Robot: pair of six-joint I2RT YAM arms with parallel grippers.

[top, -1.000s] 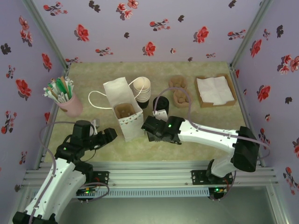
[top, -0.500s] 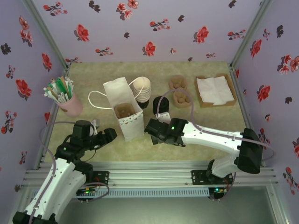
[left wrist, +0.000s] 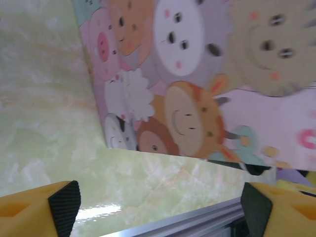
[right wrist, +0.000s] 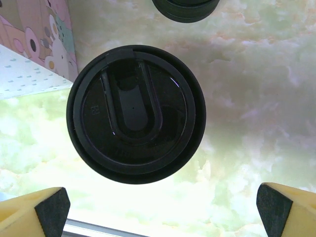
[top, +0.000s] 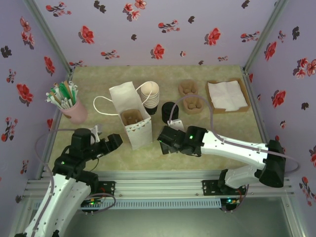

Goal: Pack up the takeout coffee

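The black lid (right wrist: 136, 114) is past my right gripper's fingers and off their center, so next I move away from the rail and straddle the cup's sides (right wrist: 199, 116).
The takeout coffee (top: 170, 110), a small dark cup with a black lid, stands upright on the table just right of the white paper bag (top: 129, 114). Seen from the right wrist, its lid (right wrist: 136, 113) is a black disc, with the bag's printed side (right wrist: 37, 47) to its left. My right gripper (top: 167, 140) is open, on the near side of the cup and apart from it; the space between the right gripper's (right wrist: 160, 212) fingers holds nothing. My left gripper (top: 112, 142) is open near the bag's left side, and the bag's cartoon print (left wrist: 197, 79) lies ahead of the left gripper (left wrist: 160, 207).
A stack of cream-rimmed cups (top: 150, 95) stands behind the bag, with a black stack of lids (right wrist: 185, 7) past the coffee. Brown pulp carriers (top: 192, 102), a napkin tray (top: 227, 96) and a pink cup of stirrers (top: 69, 103) stand farther off. A metal rail (top: 158, 180) edges the near side.
My right gripper has drawn back toward the near edge, away from the coffee, and its elbow has swung right. The left arm rose slightly. The cup stayed put.
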